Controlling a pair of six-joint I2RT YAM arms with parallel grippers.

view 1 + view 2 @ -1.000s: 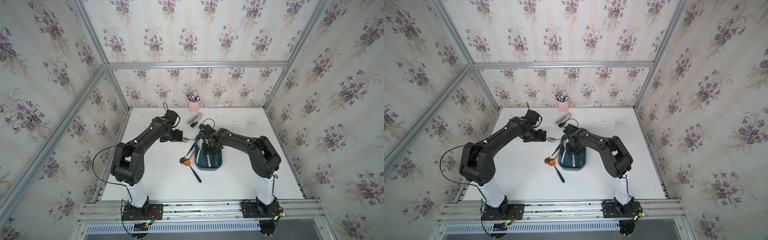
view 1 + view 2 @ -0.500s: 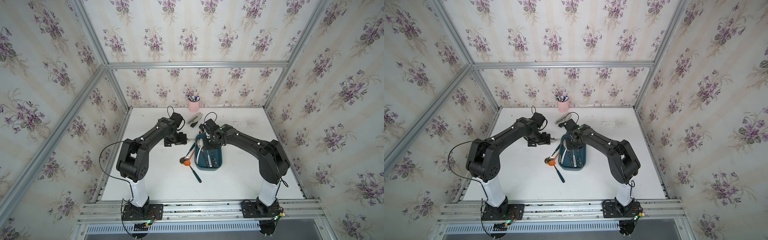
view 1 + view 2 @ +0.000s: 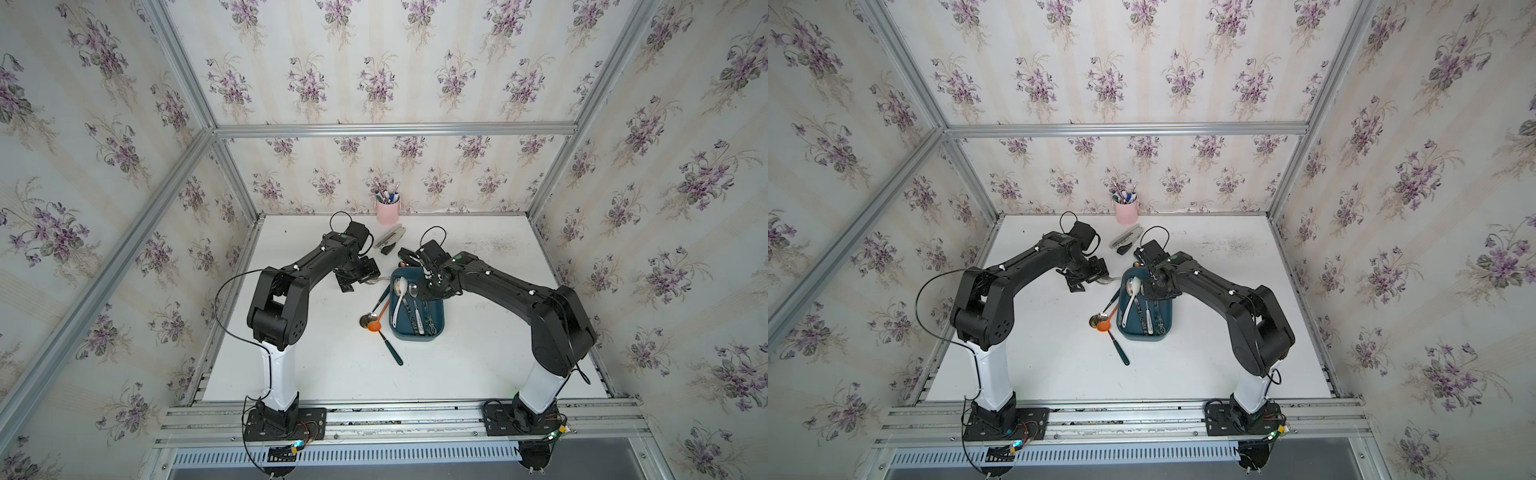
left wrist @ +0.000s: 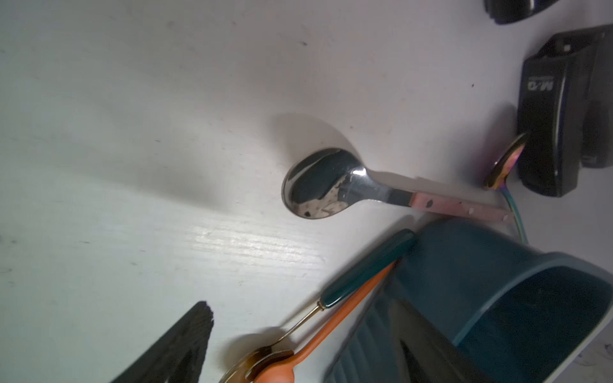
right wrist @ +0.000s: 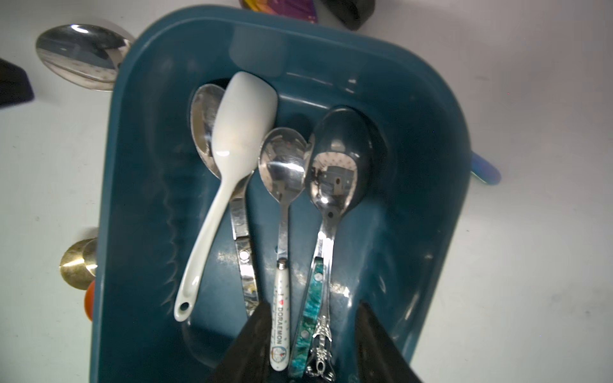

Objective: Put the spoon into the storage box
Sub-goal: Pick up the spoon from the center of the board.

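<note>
The spoon's pink handle (image 4: 469, 208) rests against the corner of the storage box, so the robot's left gripper should first pull the spoon clear by its steel neck (image 4: 387, 192) and then take the handle.
The teal storage box (image 3: 440, 328) (image 3: 1168, 332) (image 5: 139, 185) lies mid-table with several spoons in it, among them a white ceramic one (image 5: 232, 156). A steel spoon with a pink handle (image 4: 331, 184) (image 3: 376, 281) lies on the table against the box's far left corner. My left gripper (image 3: 357, 276) (image 3: 1086, 274) (image 4: 300, 311) hovers open just left of that spoon, holding nothing. My right gripper (image 3: 432, 286) (image 3: 1156, 284) (image 5: 313, 318) is open over the box, its fingers (image 5: 252, 338) either side of the spoon handles lying below.
An orange spoon (image 3: 376, 324), a gold spoon (image 3: 368, 320) and a teal-handled spoon (image 3: 392, 351) lie by the box's left side. A black stapler (image 3: 390, 241) (image 4: 557, 116) and an iridescent spoon (image 4: 507, 162) lie behind the box. A pink pen cup (image 3: 387, 212) stands at the back wall.
My right gripper's jaws have widened and it has shifted toward the box's far end. The left gripper has moved right, closer to the box.
</note>
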